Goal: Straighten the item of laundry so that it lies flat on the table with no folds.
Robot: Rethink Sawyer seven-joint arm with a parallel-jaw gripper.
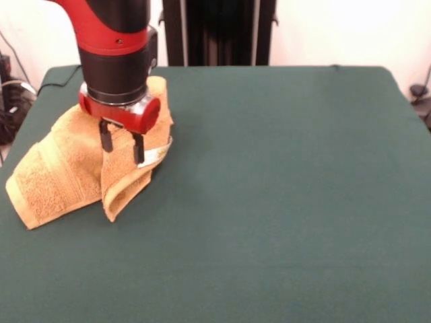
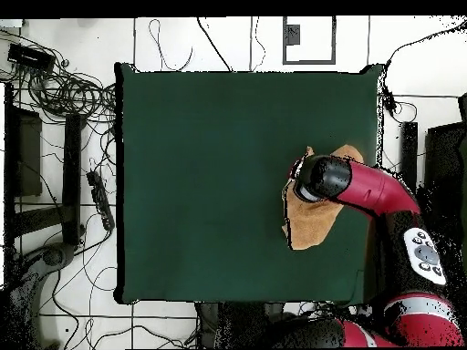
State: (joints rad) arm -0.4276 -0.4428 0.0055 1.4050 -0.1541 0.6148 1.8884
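The towel's middle is bunched up in loose folds point(image 1: 103, 160). It will open out and drag the towel's hemmed end point(image 1: 21, 202) with it when I pull the towel's raised edge.
The orange-tan towel point(image 1: 64, 168) lies crumpled and folded over itself at the left side of the green table point(image 1: 283, 175) in the front view. Its white label point(image 1: 161, 153) shows at the right edge of the folds. My gripper point(image 1: 122, 143) stands straight above the towel's middle fold with its two black fingers point(image 1: 106, 138) apart and nothing between them. The tips are at the cloth or just above it. In the overhead view the towel point(image 2: 315, 226) lies near the table's point(image 2: 201, 164) right edge. The arm's wrist point(image 2: 321, 178) covers part of it and hides the gripper.
Cables and gear point(image 2: 64, 91) lie on the floor off the table's edges. The robot's black pedestal point(image 1: 219, 30) stands behind the table's far edge.
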